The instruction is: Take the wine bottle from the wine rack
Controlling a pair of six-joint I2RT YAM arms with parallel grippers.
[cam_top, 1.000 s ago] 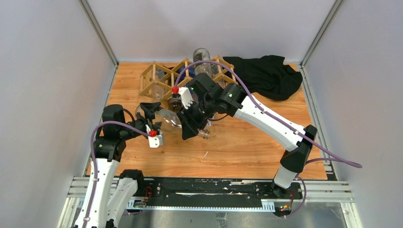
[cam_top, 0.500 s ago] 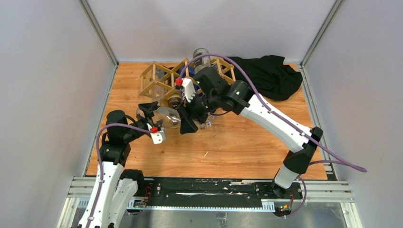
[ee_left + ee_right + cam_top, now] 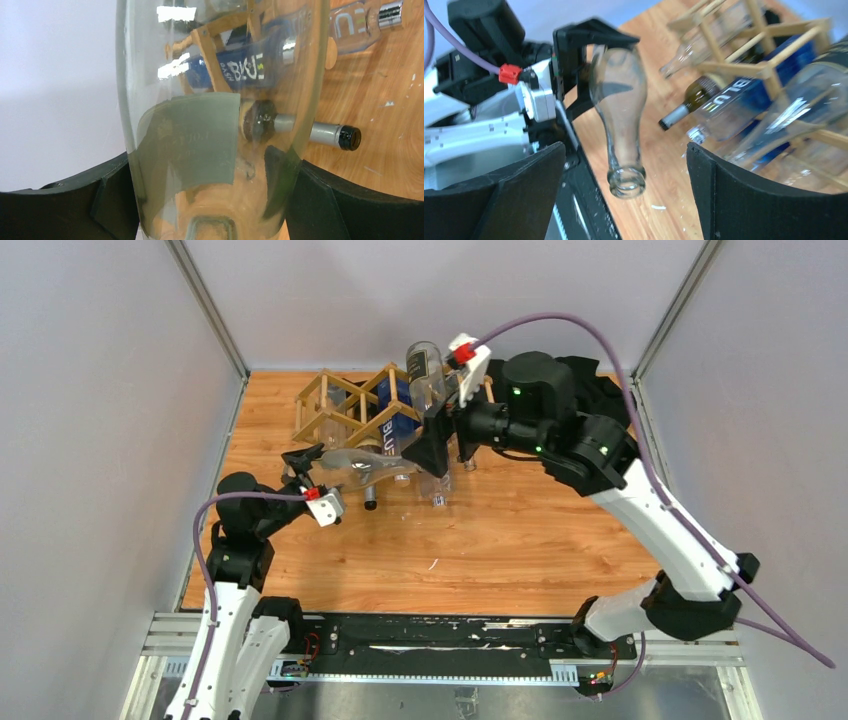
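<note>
My left gripper is holding the wine bottle level by its wide body (image 3: 345, 469), so next my right gripper grabs the neck (image 3: 392, 462) and moves the bottle upright toward the black cloth.
A clear, empty wine bottle (image 3: 365, 467) hangs level above the table, just in front of the light wooden wine rack (image 3: 335, 405). My left gripper (image 3: 308, 472) is shut on its wide body; in the left wrist view the glass (image 3: 215, 125) fills the gap between the black fingers (image 3: 75, 210). My right gripper (image 3: 438, 445) is open and raised in front of the rack. In the right wrist view the bottle's neck (image 3: 626, 175) points at me between wide-apart fingers (image 3: 764, 200) and touches neither.
The rack (image 3: 764, 55) holds a blue-labelled bottle (image 3: 395, 412), a tall clear bottle (image 3: 425, 362) and a dark bottle with a black cap (image 3: 346, 138). A black cloth (image 3: 608, 380) lies at the back right, partly behind my right arm. Grey walls close in both sides.
My right gripper has opened, let go of the bottle's neck and drawn back up to the right. My left gripper keeps the bottle, now shifted slightly towards the rack.
</note>
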